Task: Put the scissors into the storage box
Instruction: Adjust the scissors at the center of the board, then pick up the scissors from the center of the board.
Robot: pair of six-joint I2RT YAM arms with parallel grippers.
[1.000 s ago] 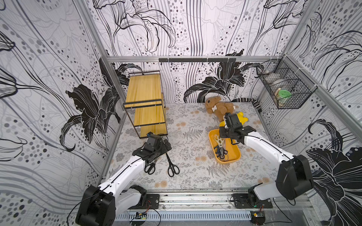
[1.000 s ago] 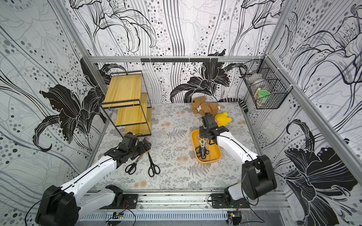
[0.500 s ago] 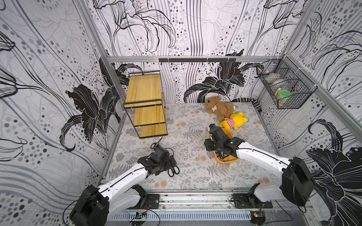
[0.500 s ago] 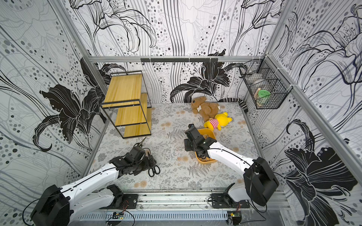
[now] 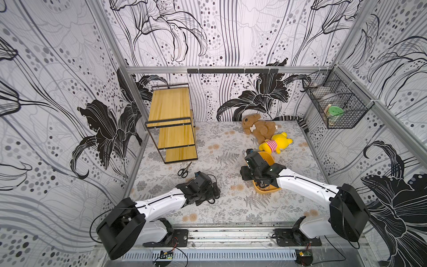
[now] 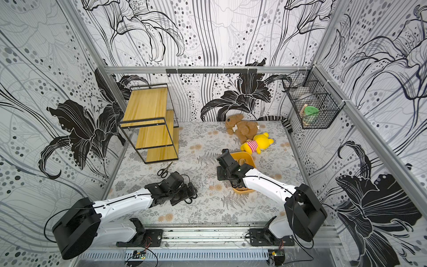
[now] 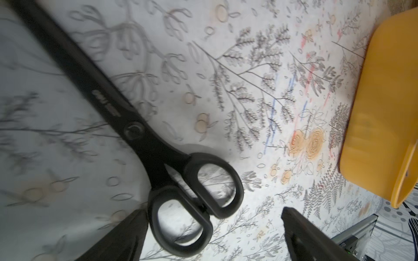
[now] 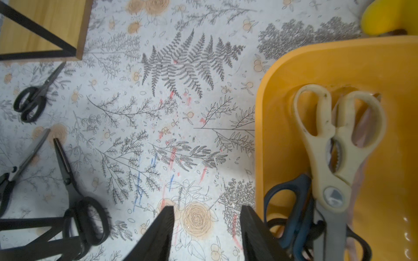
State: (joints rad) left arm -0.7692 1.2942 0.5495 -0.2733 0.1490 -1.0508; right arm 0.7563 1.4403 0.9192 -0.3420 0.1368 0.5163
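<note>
My left gripper is in the way of the black scissors' handle loops (image 5: pixel 211 201). It should move left toward the shelf before my right gripper takes the scissors to the storage box (image 5: pixel 268 188).
The orange-yellow storage box (image 5: pixel 269 190) (image 8: pixel 339 56) lies right of centre, partly under my right arm. Inside it are cream kitchen shears (image 8: pixel 334 158) and a dark blue-handled pair (image 8: pixel 294 203). My right gripper (image 8: pixel 208 212) (image 5: pixel 247 173) is open and empty over the mat, just outside the box's left wall. My left gripper (image 7: pixel 210 217) (image 5: pixel 213 193) is open, with the handle loops of black scissors (image 7: pixel 158 158) (image 8: pixel 74 192) lying between its fingers on the mat. A silver-bladed pair (image 8: pixel 24 156) lies beside them. Small black scissors (image 5: pixel 184 170) (image 6: pixel 164 170) lie near the shelf.
A yellow wooden shelf (image 5: pixel 173 124) with a black frame stands at the back left. A brown teddy (image 5: pixel 258 127) and a yellow plush toy (image 5: pixel 275 144) lie behind the box. A black wire basket (image 5: pixel 335 108) hangs on the right wall.
My left gripper has moved right, away from the shelf, and dropped over the black scissors. My right gripper has left the box's far end and come down beside its left wall.
</note>
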